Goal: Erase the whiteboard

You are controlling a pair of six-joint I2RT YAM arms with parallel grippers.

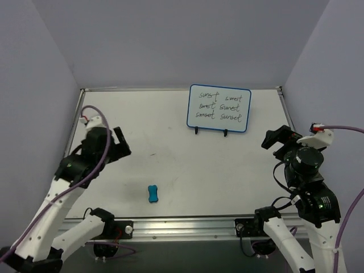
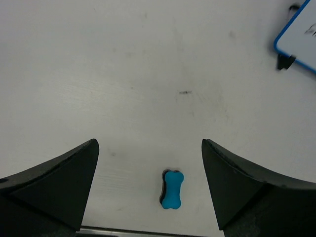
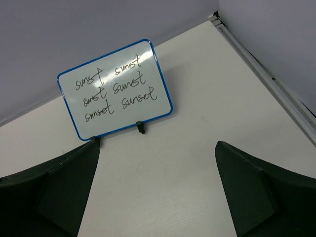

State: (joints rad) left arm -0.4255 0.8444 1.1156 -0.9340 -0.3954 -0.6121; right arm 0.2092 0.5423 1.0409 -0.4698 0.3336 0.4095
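My left gripper should keep moving across and down toward the eraser (image 1: pixel 153 194) until it has one finger on each side of it, because its open fingers are still high up and off to the left of the blue eraser (image 2: pixel 172 190).
The whiteboard (image 1: pixel 219 108) stands upright on two black feet at the back right of the table, blue-framed, with black handwritten words in three rows. It also shows in the right wrist view (image 3: pixel 114 89), and its corner shows in the left wrist view (image 2: pixel 297 40). A small blue bone-shaped eraser (image 1: pixel 152 194) lies flat near the front edge, also in the left wrist view (image 2: pixel 172 189). My left gripper (image 1: pixel 121 143) is open and empty, raised left of the eraser. My right gripper (image 1: pixel 274 138) is open and empty, right of the board and nearer me.
The white table (image 1: pixel 170 165) has a metal rail along its front edge (image 1: pixel 182 227) and right edge (image 3: pixel 266 74). Purple walls close in the back and both sides. A small dark mark (image 2: pixel 185 92) sits on the tabletop.
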